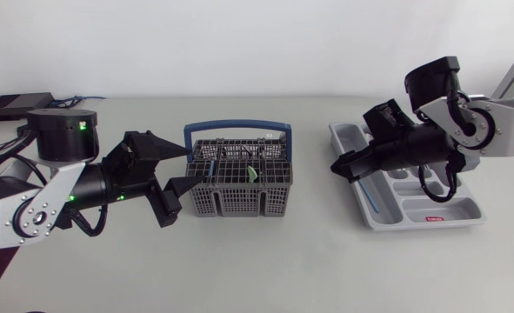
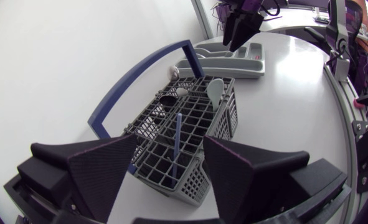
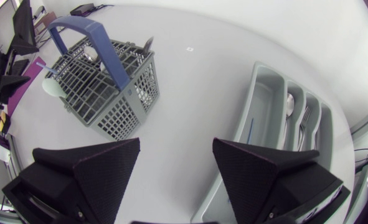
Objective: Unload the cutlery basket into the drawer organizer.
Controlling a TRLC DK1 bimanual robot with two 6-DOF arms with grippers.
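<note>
The green spoon's bowl [image 1: 252,174] stands up above the basket's open grid [image 1: 230,172], so when I lift the spoon, it should slip out freely and leave the basket behind.
The grey wire cutlery basket [image 1: 239,184] with a blue handle [image 1: 236,130] stands mid-table. It holds a blue-handled utensil [image 2: 177,144], a green spoon [image 2: 216,92] and a dark utensil [image 2: 167,99]. My left gripper [image 1: 171,169] is open at the basket's left end, and the blue-handled utensil stands just ahead of its fingers [image 2: 103,171]. The grey drawer organizer [image 1: 448,217] lies at the right. My right gripper [image 1: 347,165] hangs open and empty over its left end. A thin blue utensil [image 3: 250,130], a spoon [image 3: 289,104] and a fork [image 3: 305,118] lie in separate compartments of the organizer [image 3: 263,81].
A black box [image 1: 17,104] with cables sits at the far left corner of the table. Bare tabletop [image 1: 317,235] lies between the basket and the organizer and along the front.
</note>
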